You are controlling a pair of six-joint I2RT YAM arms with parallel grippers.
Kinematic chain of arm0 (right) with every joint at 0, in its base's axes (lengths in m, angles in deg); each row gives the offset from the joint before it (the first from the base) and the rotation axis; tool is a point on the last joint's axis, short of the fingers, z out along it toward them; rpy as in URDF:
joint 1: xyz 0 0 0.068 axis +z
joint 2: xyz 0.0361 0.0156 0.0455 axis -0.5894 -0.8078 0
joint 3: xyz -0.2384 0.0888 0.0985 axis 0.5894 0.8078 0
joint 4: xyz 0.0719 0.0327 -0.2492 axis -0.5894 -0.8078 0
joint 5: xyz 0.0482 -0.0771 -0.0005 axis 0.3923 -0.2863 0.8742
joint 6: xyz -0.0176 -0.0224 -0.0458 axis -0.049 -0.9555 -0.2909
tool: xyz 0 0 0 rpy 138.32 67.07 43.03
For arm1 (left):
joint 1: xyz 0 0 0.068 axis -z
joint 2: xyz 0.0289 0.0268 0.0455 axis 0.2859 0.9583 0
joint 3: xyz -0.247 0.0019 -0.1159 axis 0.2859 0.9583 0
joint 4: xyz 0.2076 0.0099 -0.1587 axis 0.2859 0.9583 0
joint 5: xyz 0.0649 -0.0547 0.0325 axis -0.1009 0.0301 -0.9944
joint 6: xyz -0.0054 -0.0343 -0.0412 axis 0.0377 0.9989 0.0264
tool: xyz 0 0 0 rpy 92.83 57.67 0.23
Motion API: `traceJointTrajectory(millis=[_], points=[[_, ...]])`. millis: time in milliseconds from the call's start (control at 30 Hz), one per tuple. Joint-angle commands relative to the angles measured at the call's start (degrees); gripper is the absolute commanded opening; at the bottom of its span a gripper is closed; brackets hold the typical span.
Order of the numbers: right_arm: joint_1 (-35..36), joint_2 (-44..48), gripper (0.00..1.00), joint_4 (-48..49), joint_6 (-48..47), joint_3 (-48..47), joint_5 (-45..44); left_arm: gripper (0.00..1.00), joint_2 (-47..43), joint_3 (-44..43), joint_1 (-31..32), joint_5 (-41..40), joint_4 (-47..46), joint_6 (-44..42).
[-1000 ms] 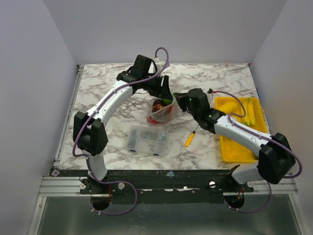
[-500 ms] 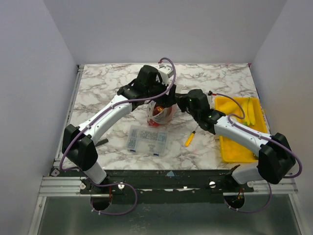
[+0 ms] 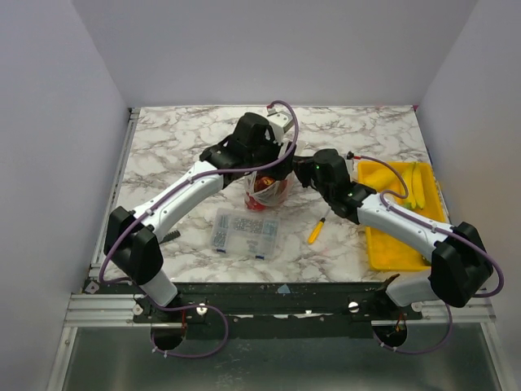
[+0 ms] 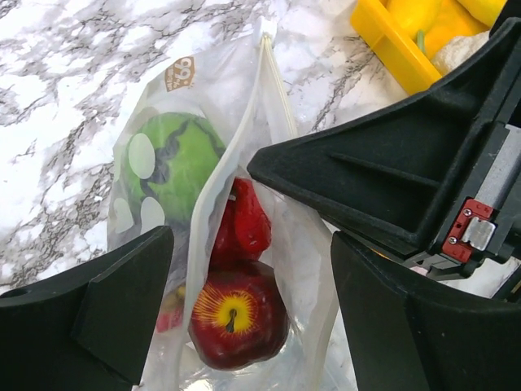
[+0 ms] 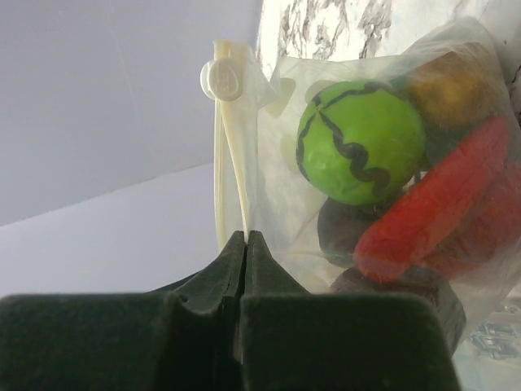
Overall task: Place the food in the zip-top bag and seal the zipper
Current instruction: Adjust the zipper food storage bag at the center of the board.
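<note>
Next, my left gripper squeezes the gaping rims (image 4: 198, 232) together before my right gripper, now on the zipper (image 5: 235, 171) below the slider tab, takes the tab.
The zip-top bag (image 3: 267, 190) stands in mid-table holding food. In the left wrist view a red apple (image 4: 236, 314), a red pepper (image 4: 242, 221) and a green striped melon (image 4: 167, 159) show through the bag (image 4: 313, 269). My left gripper (image 4: 252, 318) is open, one finger on each side of the bag; it hovers over the bag (image 3: 273, 167). My right gripper (image 5: 246, 241) is shut on the zipper (image 5: 232, 179) at the bag's edge, below a round slider tab (image 5: 221, 80). It reaches the bag from the right (image 3: 295, 169).
A rigid clear compartment box (image 3: 245, 232) lies in front of the bag. A yellow-handled screwdriver (image 3: 315, 230) lies to its right. A yellow tray (image 3: 396, 236) with yellow-green items (image 3: 417, 186) sits at the right edge. Walls enclose the table.
My left arm has opened its jaws wider over the bag and now has them astride it. The right gripper has kept its hold on the zipper.
</note>
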Motion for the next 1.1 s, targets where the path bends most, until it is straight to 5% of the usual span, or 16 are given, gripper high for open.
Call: traceJointTrajectory(millis=[0, 300, 433, 467, 600, 700, 900, 1067], points=[[0.3, -0.21, 0.01, 0.58, 0.91, -1.73, -0.1, 0.8, 0.76, 0.36, 1.15, 0.46, -1.27, -1.06], [0.28, -0.6, 0.01, -0.99, -0.01, -3.4, -0.48, 0.75, 3.66, -0.91, 2.02, -2.89, -0.23, 0.12], [0.28, -0.92, 0.03, -2.35, -1.35, -4.39, -1.09, 0.54, 3.99, -1.59, 2.06, -5.71, 0.51, 0.78], [0.33, -0.74, 0.07, -2.41, -2.4, -4.49, -1.31, 0.47, 4.03, -1.74, 2.04, -6.36, 0.74, 0.65], [-0.38, -0.1, 0.53, -1.67, -18.44, -6.06, -1.27, 0.24, 5.07, -4.57, 1.2, -4.65, 3.53, -0.79], [-4.74, 0.12, 0.62, -0.13, -38.9, -7.59, 8.13, 0.11, 5.93, -6.08, -0.2, 0.82, 5.09, -1.45], [-17.15, 1.81, 0.78, -0.32, -73.09, -7.34, 31.73, 0.05, 9.35, -11.37, -2.99, 16.06, 11.97, -5.81], [-27.01, 0.95, 0.78, 4.59, -81.98, -4.23, 54.12, 0.02, 11.24, -13.53, -7.01, 26.73, 13.48, -5.24]])
